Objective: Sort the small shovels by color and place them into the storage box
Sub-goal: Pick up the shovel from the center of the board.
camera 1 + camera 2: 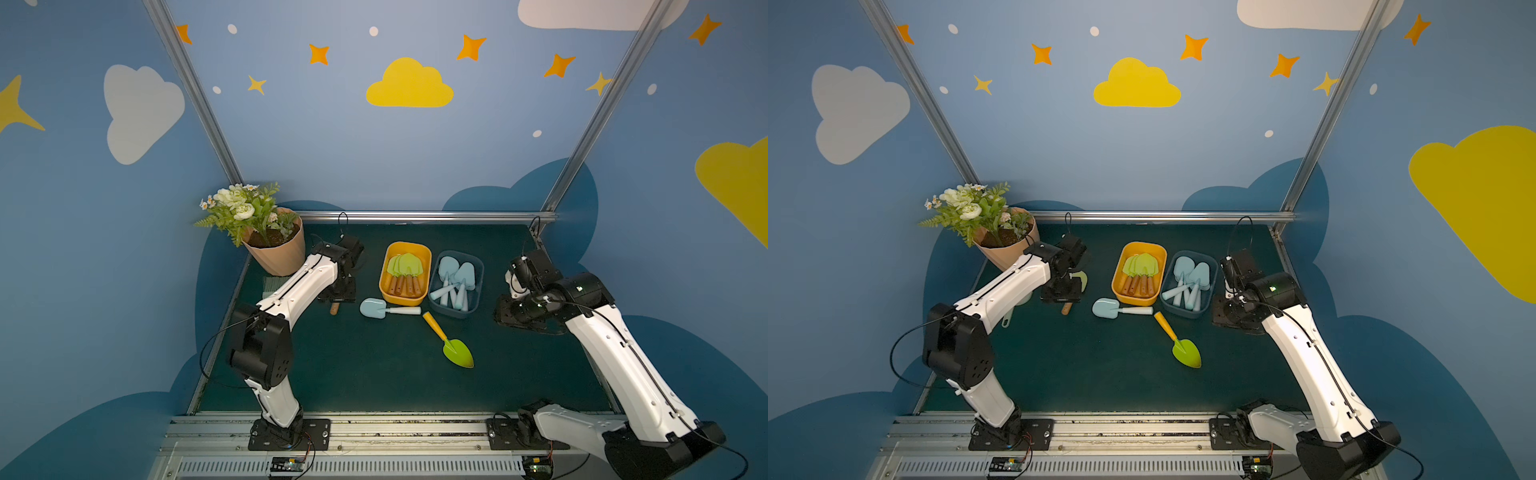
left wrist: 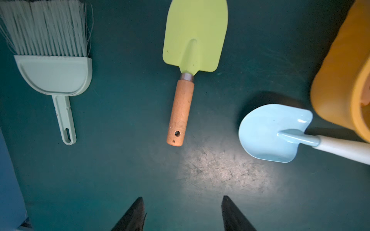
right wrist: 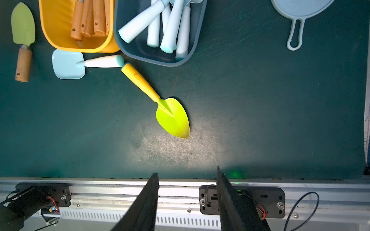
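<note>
My left gripper's open fingers have the end of the brown wooden handle pointing between them, so I should keep lowering and moving them forward until they straddle the handle's middle.
Three small shovels lie loose on the green mat. A lime-green one with a brown wooden handle lies under my left gripper, which hangs open and empty just off its handle end. A light blue shovel lies in front of the orange storage box. Further forward is a lime-green shovel with a yellow handle. The orange box holds several green shovels. The dark blue box holds several light blue ones. My right gripper is open and empty, right of the blue box.
A flower pot stands at the back left corner. A grey-green bristled brush lies beside the left gripper. A light blue round tool with a loop handle lies at the right. A metal rail runs along the front edge.
</note>
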Controlling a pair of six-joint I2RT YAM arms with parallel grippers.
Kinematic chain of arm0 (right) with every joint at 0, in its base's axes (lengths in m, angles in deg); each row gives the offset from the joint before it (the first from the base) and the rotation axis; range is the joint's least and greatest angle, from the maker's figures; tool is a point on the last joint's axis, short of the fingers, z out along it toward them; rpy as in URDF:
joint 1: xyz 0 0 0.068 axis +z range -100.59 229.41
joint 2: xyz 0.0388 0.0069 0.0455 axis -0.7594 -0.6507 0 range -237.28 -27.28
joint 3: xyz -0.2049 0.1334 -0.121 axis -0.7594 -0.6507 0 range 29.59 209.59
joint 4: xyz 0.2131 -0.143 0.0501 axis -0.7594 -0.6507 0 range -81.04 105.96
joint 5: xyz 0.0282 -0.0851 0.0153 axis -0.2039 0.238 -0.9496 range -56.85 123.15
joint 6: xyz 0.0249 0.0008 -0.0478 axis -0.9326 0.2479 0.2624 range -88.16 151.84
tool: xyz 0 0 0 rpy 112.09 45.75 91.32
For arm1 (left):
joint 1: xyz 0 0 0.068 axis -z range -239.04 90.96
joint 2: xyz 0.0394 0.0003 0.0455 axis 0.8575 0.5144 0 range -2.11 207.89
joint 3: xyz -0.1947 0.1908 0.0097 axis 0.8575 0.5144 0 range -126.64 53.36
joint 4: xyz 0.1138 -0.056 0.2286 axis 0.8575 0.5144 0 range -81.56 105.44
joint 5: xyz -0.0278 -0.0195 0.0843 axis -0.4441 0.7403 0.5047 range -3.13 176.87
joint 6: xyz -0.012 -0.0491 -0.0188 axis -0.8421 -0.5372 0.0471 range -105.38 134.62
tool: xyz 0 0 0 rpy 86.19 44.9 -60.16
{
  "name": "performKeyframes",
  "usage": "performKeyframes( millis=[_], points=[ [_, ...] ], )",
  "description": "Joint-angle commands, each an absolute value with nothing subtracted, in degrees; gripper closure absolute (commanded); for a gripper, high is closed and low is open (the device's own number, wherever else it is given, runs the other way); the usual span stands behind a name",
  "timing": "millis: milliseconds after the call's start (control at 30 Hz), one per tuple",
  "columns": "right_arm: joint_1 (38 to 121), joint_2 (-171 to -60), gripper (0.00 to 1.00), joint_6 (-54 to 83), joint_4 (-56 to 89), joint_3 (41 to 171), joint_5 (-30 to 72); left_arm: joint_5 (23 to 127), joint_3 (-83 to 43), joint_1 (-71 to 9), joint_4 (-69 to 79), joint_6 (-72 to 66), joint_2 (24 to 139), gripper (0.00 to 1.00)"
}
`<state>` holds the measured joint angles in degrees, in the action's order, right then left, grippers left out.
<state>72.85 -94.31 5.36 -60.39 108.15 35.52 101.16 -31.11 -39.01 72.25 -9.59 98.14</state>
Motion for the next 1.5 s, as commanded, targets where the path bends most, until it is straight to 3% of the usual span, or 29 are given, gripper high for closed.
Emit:
performKeyframes(
  millis=[0,867,1100,1467],
  points=[
    [72.44,-94.74,0.52,6.35,-58.24,107.09,35.01,96.83,-30.32,-40.64,70.63,-0.93,101.51,0.46],
    [70.59,-99.65,0.51,6.37,-57.63,107.44,35.22,94.08,-31.02,-45.16,63.46,11.37,112.88,0.47],
    [70.59,-99.66,0.51,6.11,-57.69,107.2,34.97,94.68,-31.01,-45.19,63.01,11.37,113.87,0.53],
    [70.59,-100.01,0.51,5.3,-57.62,106.92,34.43,97.86,-30.84,-45.16,62.88,11.62,112.81,0.7]
  ],
)
